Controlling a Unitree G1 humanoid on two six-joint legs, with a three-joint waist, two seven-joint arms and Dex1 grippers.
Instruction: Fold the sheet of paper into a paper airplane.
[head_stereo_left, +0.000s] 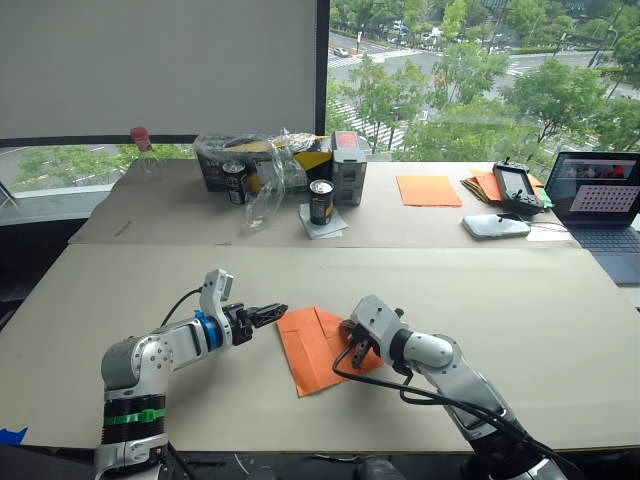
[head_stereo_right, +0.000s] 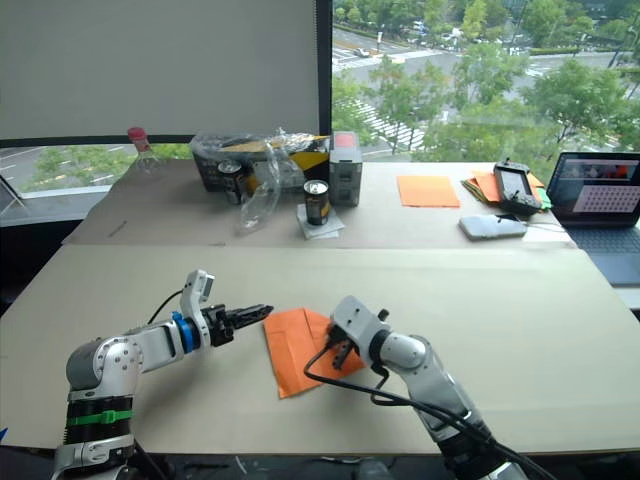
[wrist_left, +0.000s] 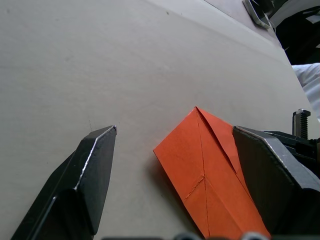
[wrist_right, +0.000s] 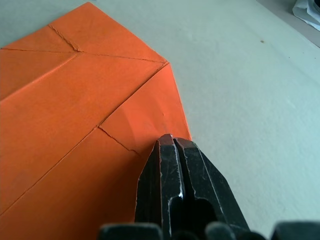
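My right gripper (head_stereo_left: 357, 346) pins the creased sheet of paper, so its free edge (head_stereo_left: 284, 336) will bend up and over toward the middle when I fold it.
The sheet of paper (head_stereo_left: 312, 350) is bright orange, creased and partly folded, with a flap turned in at its far end. It lies flat on the table near the front edge. My left gripper (head_stereo_left: 272, 313) is open just left of the paper's far corner. In the left wrist view the paper (wrist_left: 205, 170) lies between the fingers, closer to one finger (wrist_left: 265, 170). My right gripper (head_stereo_left: 357, 352) is shut, and its tips (wrist_right: 172, 142) press down on the paper's right edge beside a folded corner (wrist_right: 145, 115).
At the back of the table are a smooth orange sheet (head_stereo_left: 428, 190), a stack of coloured papers (head_stereo_left: 483, 185), a handheld controller (head_stereo_left: 517, 187), a silver device (head_stereo_left: 495, 226) and a laptop (head_stereo_left: 600, 200). Two cans (head_stereo_left: 321, 201) and a box with plastic wrap (head_stereo_left: 265, 160) stand back centre.
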